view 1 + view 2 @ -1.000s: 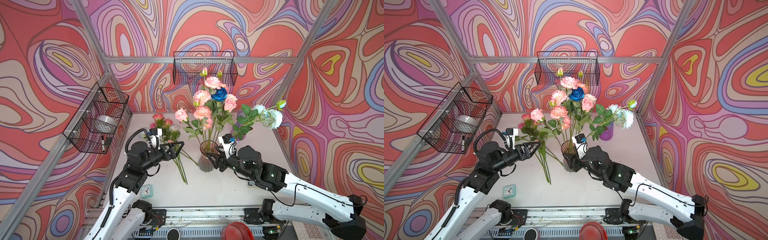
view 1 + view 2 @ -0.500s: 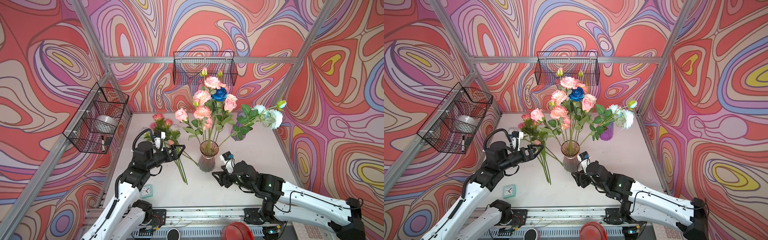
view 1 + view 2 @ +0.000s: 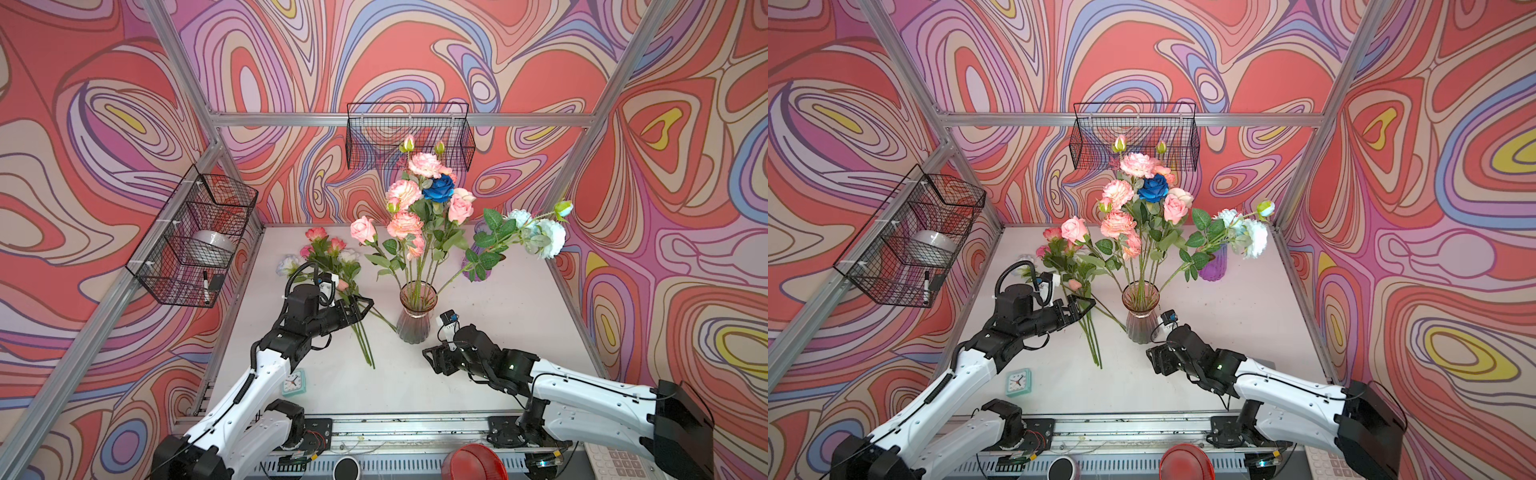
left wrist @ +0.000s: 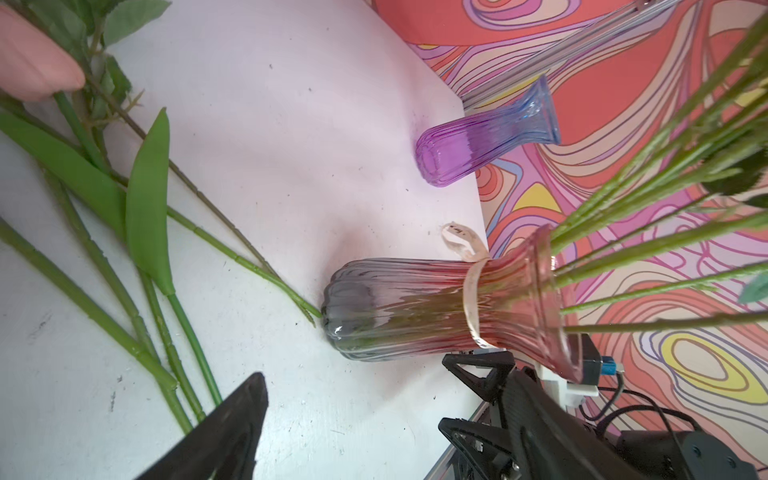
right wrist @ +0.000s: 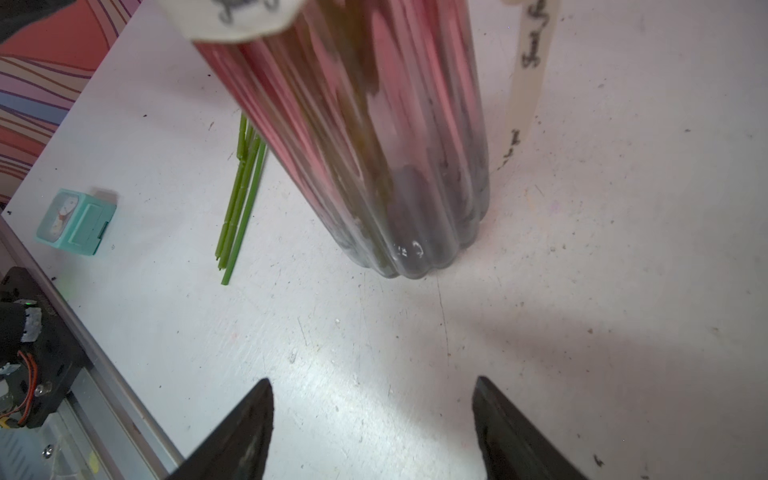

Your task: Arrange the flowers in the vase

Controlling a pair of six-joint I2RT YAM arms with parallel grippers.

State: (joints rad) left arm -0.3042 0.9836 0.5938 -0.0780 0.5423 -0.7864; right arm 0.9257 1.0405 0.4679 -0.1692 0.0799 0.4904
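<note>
A loose stem's end (image 3: 394, 328) is resting against the vase's base, so next my left gripper moves the loose stems (image 3: 365, 344) out of the way before it reaches for the vase.
The ribbed pink-grey glass vase (image 3: 413, 316) (image 3: 1140, 316) (image 4: 415, 307) (image 5: 374, 145) stands mid-table, holding several flowers (image 3: 415, 195) in pink, peach, pale blue and one deep blue. More flowers (image 3: 332, 257) (image 3: 1067, 257) lie on the table to its left, stems (image 3: 363, 340) toward the front. My left gripper (image 3: 359, 307) (image 3: 1081, 305) is open just over those stems, gripping nothing; one finger (image 4: 237, 424) shows beside them. My right gripper (image 3: 430, 359) (image 3: 1152, 359) (image 5: 374, 386) is open and empty, in front of the vase's base and apart from it.
A purple vase (image 3: 1212, 266) (image 4: 478, 149) stands at the back right, partly behind leaves. A small teal clock (image 3: 294, 382) (image 5: 75, 220) sits near the front left edge. Wire baskets hang on the left wall (image 3: 195, 237) and back wall (image 3: 409, 137).
The right gripper has drawn back from the vase's side toward the table's front and its jaws have widened. The left gripper has come down well over the loose stems.
</note>
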